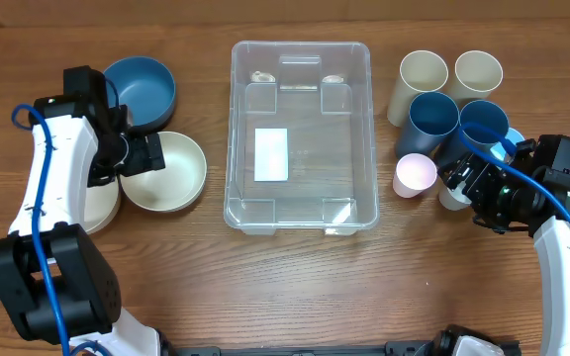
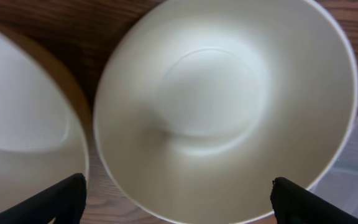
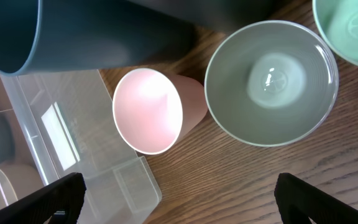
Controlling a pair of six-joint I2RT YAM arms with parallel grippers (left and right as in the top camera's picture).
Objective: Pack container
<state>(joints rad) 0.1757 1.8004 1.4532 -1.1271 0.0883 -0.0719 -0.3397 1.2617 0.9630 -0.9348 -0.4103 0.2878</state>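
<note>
I can see that the cream bowl under my left gripper sits tight [image 2: 91,127] against the other cream bowl, so next I grab the other one [image 1: 101,206] by its free outer rim first.
The clear plastic container [image 1: 302,138] with a white label on its bottom stands empty mid-table; its corner shows in the right wrist view [image 3: 73,155]. My left gripper [image 1: 151,150] is open, over the near rim of a cream bowl [image 1: 166,173], which fills the left wrist view [image 2: 222,106]. My right gripper [image 1: 463,178] is open above the table just right of a pink cup [image 1: 415,175], which shows in the right wrist view [image 3: 151,112] beside a pale green cup [image 3: 271,81].
A blue bowl [image 1: 142,91] sits behind the cream bowl; another cream bowl [image 1: 102,203] lies at the far left [image 2: 23,124]. Two cream cups [image 1: 424,79] and two dark blue cups [image 1: 433,121] stand right of the container.
</note>
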